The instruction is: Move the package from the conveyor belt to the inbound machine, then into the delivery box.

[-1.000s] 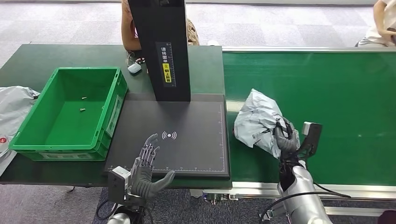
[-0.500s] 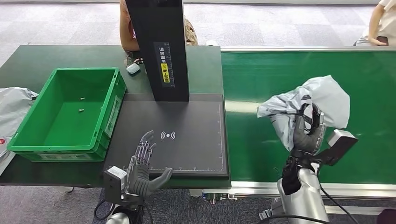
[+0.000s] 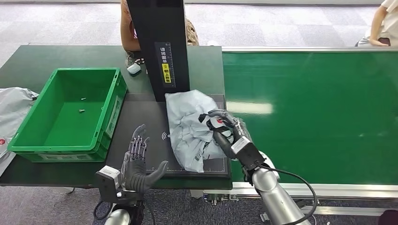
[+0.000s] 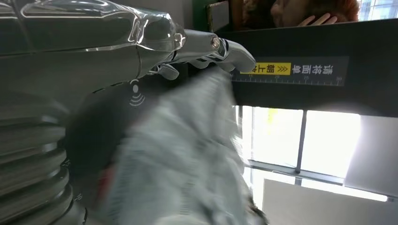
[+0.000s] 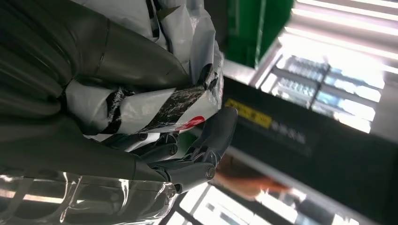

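Note:
The far end of the package lies wide and flat past its crumpled middle (image 3: 193, 127), so I expect the loose wrap (image 3: 179, 105) to fan out when I lift the package.
A crumpled grey plastic package (image 3: 190, 127) lies on the black inbound machine platform (image 3: 141, 112), just below its black upright column (image 3: 159, 47). My right hand (image 3: 223, 129) grips the package's right side, fingers curled into the wrap (image 5: 141, 105). My left hand (image 3: 136, 161) hovers open at the platform's front left edge, fingers spread, a short way left of the package (image 4: 187, 159). The green delivery box (image 3: 70, 112) stands left of the platform, holding only a couple of tiny bits. The green conveyor belt (image 3: 319, 112) stretches to the right.
Another grey bag (image 3: 11, 112) lies at the table's left edge beside the box. A small white device (image 3: 134, 68) sits behind the box. People stand behind the column (image 3: 129, 23) and at the far right (image 3: 382, 23).
My right hand carried the package up off the conveyor belt and leftward over the inbound machine platform. My left hand shifted slightly left and stays open.

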You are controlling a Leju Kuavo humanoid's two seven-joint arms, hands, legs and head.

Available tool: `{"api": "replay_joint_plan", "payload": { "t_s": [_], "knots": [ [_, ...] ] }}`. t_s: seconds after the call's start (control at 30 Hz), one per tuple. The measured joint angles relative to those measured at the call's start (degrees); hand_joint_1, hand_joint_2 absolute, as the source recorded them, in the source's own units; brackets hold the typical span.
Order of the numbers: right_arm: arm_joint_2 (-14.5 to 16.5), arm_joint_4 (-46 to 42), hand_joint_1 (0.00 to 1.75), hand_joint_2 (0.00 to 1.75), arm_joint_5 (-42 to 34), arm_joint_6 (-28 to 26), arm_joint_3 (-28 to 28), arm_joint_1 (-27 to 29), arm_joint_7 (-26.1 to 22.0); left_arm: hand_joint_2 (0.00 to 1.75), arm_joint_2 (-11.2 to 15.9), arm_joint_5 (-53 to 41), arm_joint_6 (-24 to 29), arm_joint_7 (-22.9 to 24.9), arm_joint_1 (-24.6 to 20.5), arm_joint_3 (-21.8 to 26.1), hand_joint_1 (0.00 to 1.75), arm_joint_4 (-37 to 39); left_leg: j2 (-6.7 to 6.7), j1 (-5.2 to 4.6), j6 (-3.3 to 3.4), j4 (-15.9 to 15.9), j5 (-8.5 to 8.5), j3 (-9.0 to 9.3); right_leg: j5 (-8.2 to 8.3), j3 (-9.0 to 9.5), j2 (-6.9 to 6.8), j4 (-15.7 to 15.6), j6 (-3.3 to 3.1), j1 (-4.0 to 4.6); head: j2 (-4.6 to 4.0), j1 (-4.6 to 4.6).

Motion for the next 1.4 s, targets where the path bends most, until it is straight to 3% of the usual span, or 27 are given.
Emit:
{"api": "replay_joint_plan", "payload": {
  "t_s": [0.2,0.4,0.43,0.53,0.57,0.87,1.17,1.4],
  "knots": [
    [1.6,14.4,1.75,1.75,3.4,3.7,7.3,-7.0,8.7,1.75,-0.1,0.2,1.0,-0.4,-0.1,0.9,0.00,0.0,0.02,0.00,0.01,0.0,0.07,-0.01,0.05,0.00,0.00,0.0,-0.02,0.00,0.00,-0.01],
    [5.0,26.6,1.75,1.75,4.7,-3.7,10.5,-10.8,11.1,1.75,-0.3,0.0,1.2,0.3,0.0,1.4,0.00,0.2,-0.04,0.01,-0.01,0.0,0.11,0.00,0.05,0.00,-0.04,0.0,0.00,0.00,0.00,0.00],
    [5.4,27.8,1.66,1.75,4.7,-4.7,10.7,-10.9,10.8,1.75,-0.4,0.0,1.2,0.4,0.0,1.5,0.00,0.3,-0.03,0.01,-0.02,0.0,0.11,0.00,0.05,0.00,-0.03,0.0,-0.01,0.00,0.00,-0.01],
    [6.3,30.1,0.35,1.75,3.9,-6.9,10.9,-11.0,9.1,1.75,-0.4,0.0,1.2,0.4,-0.1,1.5,0.00,0.6,-0.02,0.01,-0.03,0.0,0.10,0.00,0.04,-0.02,-0.02,0.0,-0.01,0.00,0.00,-0.01],
    [6.5,30.6,0.00,1.75,3.2,-7.7,10.9,-11.0,7.9,1.75,-0.4,0.0,1.2,0.4,-0.1,1.5,0.00,0.7,-0.02,0.01,-0.03,0.0,0.10,0.00,0.04,-0.02,-0.02,0.0,-0.02,0.00,0.00,-0.01],
    [7.1,27.8,0.00,1.75,-4.0,-16.0,7.5,-7.4,-7.4,1.75,-0.8,0.1,0.7,0.4,-2.5,1.1,0.00,2.8,-0.02,0.01,-0.03,0.0,0.10,0.00,0.06,-0.04,-0.02,0.0,-0.02,0.00,0.00,0.00],
    [4.3,11.8,0.00,1.75,-7.2,-21.3,6.5,-0.6,-8.4,1.75,-0.6,0.6,0.1,0.4,-4.1,-0.2,0.00,4.7,-0.01,0.01,-0.03,0.0,0.08,-0.01,0.03,-0.06,-0.02,0.0,-0.01,-0.01,0.00,0.00],
    [2.7,5.2,0.00,1.75,-12.8,-15.5,3.9,3.8,-8.3,1.75,0.3,-5.1,-0.7,1.2,-5.1,-2.0,0.00,5.8,-0.01,0.01,-0.04,0.0,0.08,-0.01,0.04,-0.06,-0.02,0.0,-0.01,-0.01,0.00,-0.01]
  ]
}}
